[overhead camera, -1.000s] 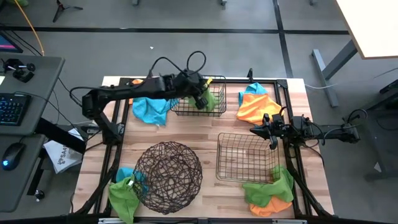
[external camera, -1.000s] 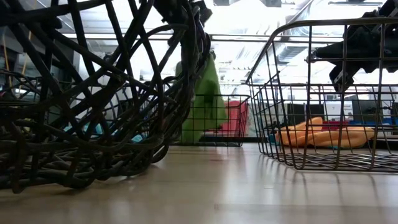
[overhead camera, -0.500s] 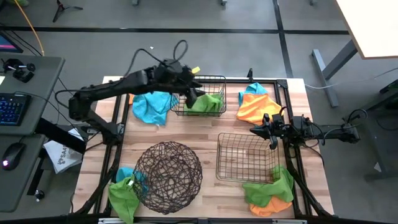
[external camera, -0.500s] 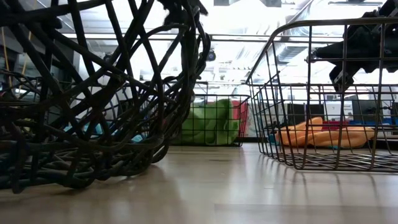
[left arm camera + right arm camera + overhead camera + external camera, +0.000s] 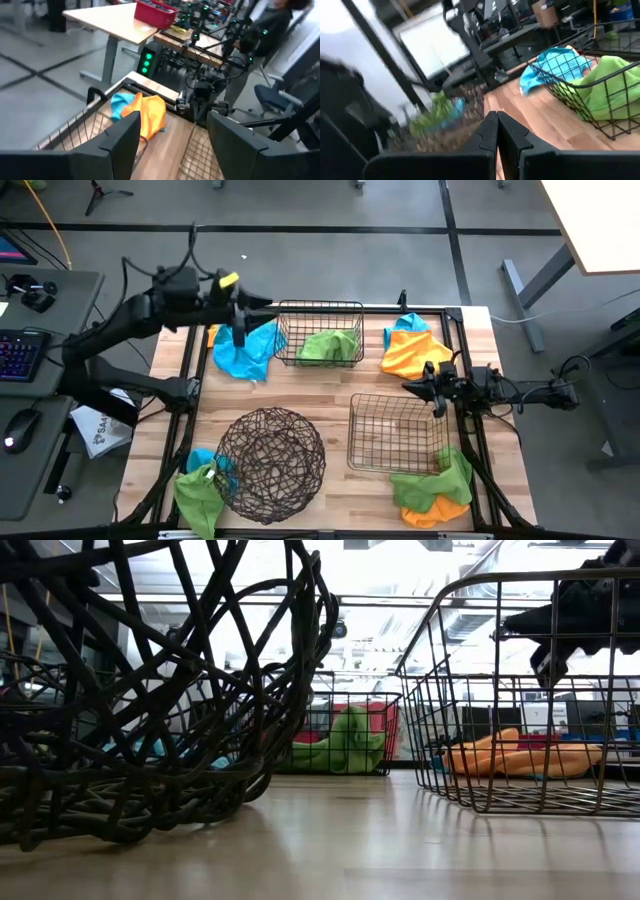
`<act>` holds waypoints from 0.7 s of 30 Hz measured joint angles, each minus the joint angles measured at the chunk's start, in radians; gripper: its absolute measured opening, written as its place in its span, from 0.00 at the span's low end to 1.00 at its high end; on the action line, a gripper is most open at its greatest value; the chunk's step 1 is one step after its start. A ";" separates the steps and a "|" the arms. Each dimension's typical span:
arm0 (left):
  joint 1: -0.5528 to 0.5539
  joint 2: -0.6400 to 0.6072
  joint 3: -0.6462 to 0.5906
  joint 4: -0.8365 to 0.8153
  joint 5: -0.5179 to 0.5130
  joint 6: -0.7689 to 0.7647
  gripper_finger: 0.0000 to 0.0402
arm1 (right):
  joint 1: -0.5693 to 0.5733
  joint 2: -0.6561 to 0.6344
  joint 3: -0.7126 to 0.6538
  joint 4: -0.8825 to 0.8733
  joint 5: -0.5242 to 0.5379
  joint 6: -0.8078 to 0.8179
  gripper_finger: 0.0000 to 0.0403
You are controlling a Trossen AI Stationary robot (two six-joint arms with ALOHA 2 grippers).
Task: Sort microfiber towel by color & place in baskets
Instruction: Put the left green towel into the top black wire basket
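My open left gripper will next swing back toward the green towel [image 5: 198, 508], which sticks out past the round woven basket [image 5: 270, 465], and will close on the way, before it gets to that towel.
A green towel [image 5: 327, 345] lies crumpled in the far rectangular basket [image 5: 320, 308], also seen low down as the green towel [image 5: 345, 743]. My left gripper [image 5: 242, 320] hangs open and empty above the table's far left, over a blue towel [image 5: 247, 352]; its fingers stand apart around my left gripper's gap [image 5: 172, 140]. My right gripper [image 5: 432, 387] is shut on nothing, raised at the far right corner of the near rectangular basket [image 5: 395, 432]. The round woven basket [image 5: 270, 465] sits near left.
Orange and blue towels [image 5: 410, 350] lie at the far right. A green and orange pile [image 5: 435, 490] lies near right, a green and blue pile [image 5: 200, 480] near left. Bare wood shows at the table's middle. A person stands beyond the table [image 5: 270, 30].
My left gripper has let go of the green towel, which hung from it over the far rectangular basket and now lies crumpled inside. The left arm has then drawn back toward the table's left edge, clear of the basket.
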 joint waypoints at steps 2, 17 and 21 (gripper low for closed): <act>-0.019 -0.030 -0.069 0.032 -0.018 -0.046 0.54 | 0.000 0.000 0.000 0.073 0.030 0.103 0.00; -0.059 -0.111 -0.301 0.008 0.146 -0.411 0.52 | 0.000 0.000 0.000 0.288 0.313 0.343 0.00; -0.205 -0.099 -0.268 -0.278 0.244 -0.619 0.48 | 0.000 0.000 0.000 0.288 0.313 0.343 0.00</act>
